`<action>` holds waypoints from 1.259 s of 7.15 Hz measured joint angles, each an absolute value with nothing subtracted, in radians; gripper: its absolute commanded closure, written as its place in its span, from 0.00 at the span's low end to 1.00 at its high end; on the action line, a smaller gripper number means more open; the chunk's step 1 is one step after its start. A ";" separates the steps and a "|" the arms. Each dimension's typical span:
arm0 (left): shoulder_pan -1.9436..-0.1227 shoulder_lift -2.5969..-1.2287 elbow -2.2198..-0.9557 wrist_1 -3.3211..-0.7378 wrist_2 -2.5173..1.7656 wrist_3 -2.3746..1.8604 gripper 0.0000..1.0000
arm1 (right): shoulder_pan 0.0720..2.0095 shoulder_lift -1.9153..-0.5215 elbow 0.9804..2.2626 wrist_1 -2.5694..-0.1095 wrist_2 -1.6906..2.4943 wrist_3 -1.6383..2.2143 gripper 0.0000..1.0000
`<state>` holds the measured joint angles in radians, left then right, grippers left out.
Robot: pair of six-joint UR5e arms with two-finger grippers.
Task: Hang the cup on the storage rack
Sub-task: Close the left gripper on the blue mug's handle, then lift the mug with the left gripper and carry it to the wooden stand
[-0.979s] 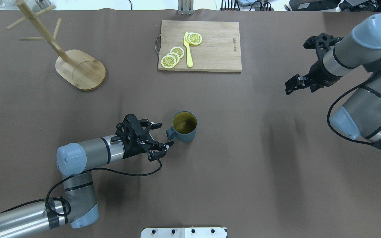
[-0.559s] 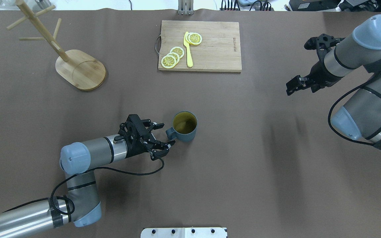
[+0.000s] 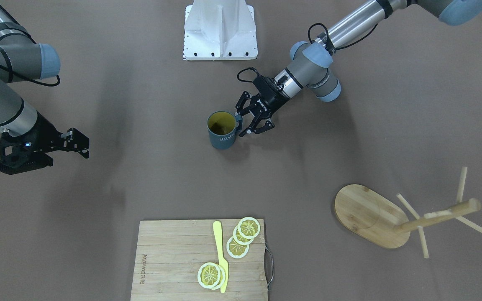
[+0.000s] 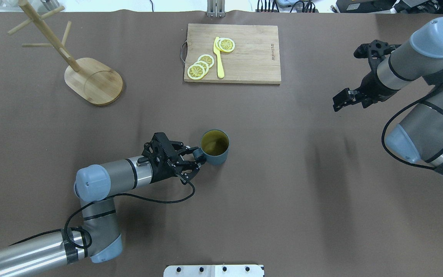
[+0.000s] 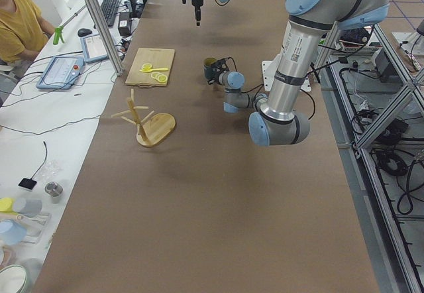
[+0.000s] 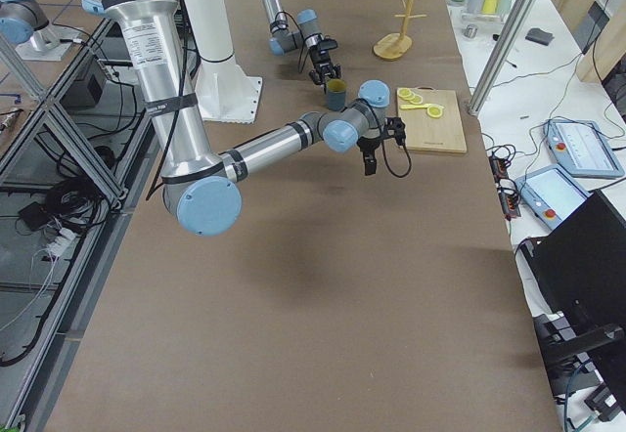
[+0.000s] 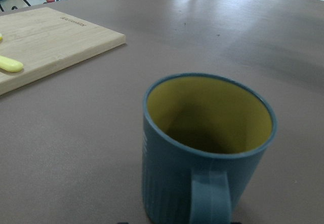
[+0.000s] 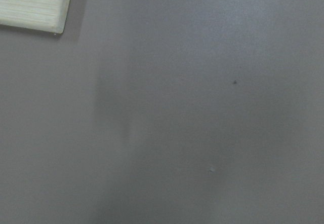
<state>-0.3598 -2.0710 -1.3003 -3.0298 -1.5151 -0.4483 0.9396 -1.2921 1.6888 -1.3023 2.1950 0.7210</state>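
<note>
The cup's opening (image 3: 221,122) is much wider than the storage rack's slim wooden pegs (image 3: 437,214), so the cup will hang opening-first over one of them when the robot carries it there.
The dark slate-blue cup (image 4: 214,147) with a yellow inside stands upright near the table's middle, its handle (image 4: 197,154) pointing at my left arm. It also shows in the front view (image 3: 221,129) and fills the left wrist view (image 7: 207,148). My left gripper (image 4: 196,157) is open, low over the table, with one finger on either side of the handle (image 3: 237,120). The bamboo storage rack (image 4: 94,82) stands at the far left with bare pegs (image 3: 366,217). My right gripper (image 4: 337,102) hangs open and empty at the far right.
A wooden cutting board (image 4: 244,57) with lemon slices and a yellow knife lies at the back centre, and its corner shows in the right wrist view (image 8: 30,3). The robot's white base plate (image 4: 214,270) is at the near edge. A person sits beyond the table's far side (image 5: 20,21).
My left gripper has moved forward to the cup, and its open fingers now straddle the handle. The cup has not moved. The right arm has barely shifted.
</note>
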 measured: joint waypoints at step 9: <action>-0.394 -2.026 -1.367 -3.269 -1.292 -1.065 1.00 | 0.947 -1.288 1.700 -1.302 2.195 0.722 0.00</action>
<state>-0.3936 -2.0263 -1.3670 -3.2693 -1.2923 -1.0654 0.9472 -1.2884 1.6997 -1.3024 2.1951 0.7221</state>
